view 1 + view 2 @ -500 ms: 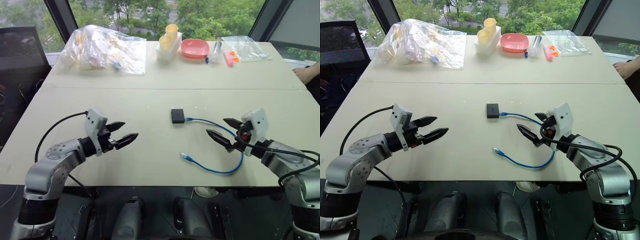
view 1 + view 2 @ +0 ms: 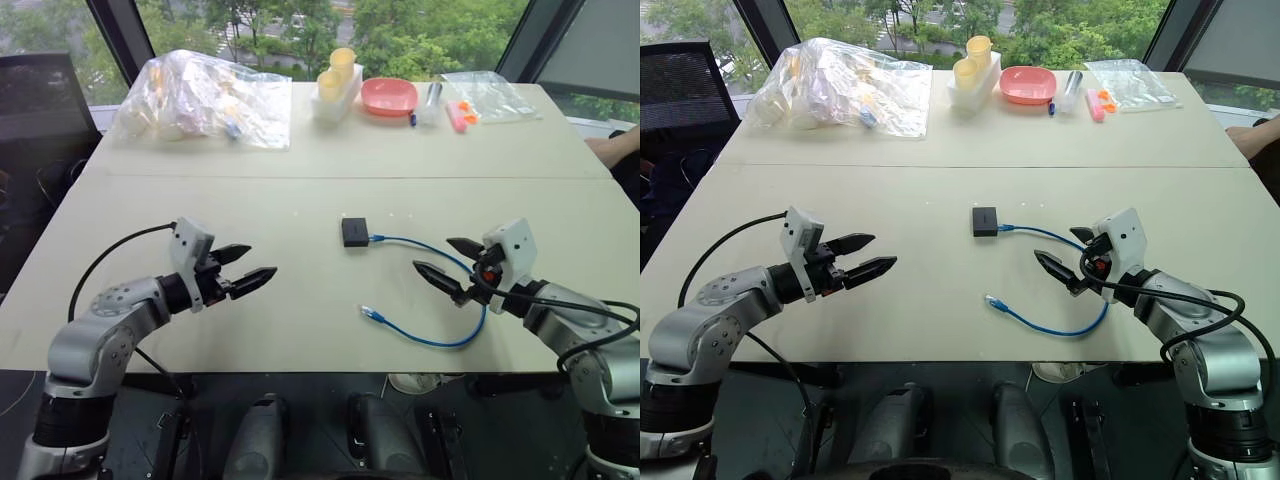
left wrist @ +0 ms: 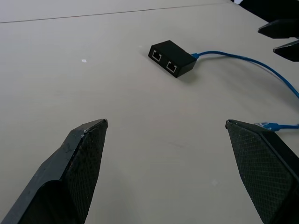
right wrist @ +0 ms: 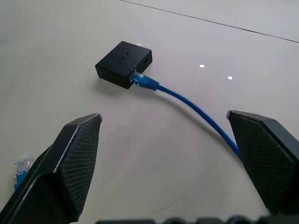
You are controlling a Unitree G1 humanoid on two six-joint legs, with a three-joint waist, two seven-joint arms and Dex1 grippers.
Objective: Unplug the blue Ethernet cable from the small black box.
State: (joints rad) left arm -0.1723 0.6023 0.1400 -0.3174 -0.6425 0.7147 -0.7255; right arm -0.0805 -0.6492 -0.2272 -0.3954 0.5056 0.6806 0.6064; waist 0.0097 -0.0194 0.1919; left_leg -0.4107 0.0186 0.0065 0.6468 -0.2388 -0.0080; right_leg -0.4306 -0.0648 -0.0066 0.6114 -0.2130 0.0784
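Note:
My right gripper should lift the small black box [image 2: 355, 232] by the plug [image 2: 376, 238] for my left gripper to take, since the box lies flat, away from my left gripper.
The small black box [image 2: 354, 232] lies flat near the middle of the beige table. The blue Ethernet cable [image 2: 455, 342] is plugged into the box's right side, curves right under my right gripper and loops back to a loose plug [image 2: 371, 314] on the table. In the right wrist view the plug [image 4: 142, 80] sits in the box [image 4: 123, 63]. My right gripper [image 2: 442, 258] hovers open just right of the box, above the cable. Well left of the box, my left gripper [image 2: 248, 266] is open and holds nothing. The left wrist view shows the box's [image 3: 171, 58] two empty ports.
At the table's far side lie a crumpled clear plastic bag [image 2: 205, 98], a white holder with yellow cups [image 2: 337, 86], a pink bowl [image 2: 390, 96] and a small clear bag [image 2: 486, 96]. A seam [image 2: 300, 178] crosses the table. A person's hand [image 2: 612, 148] rests at the right edge.

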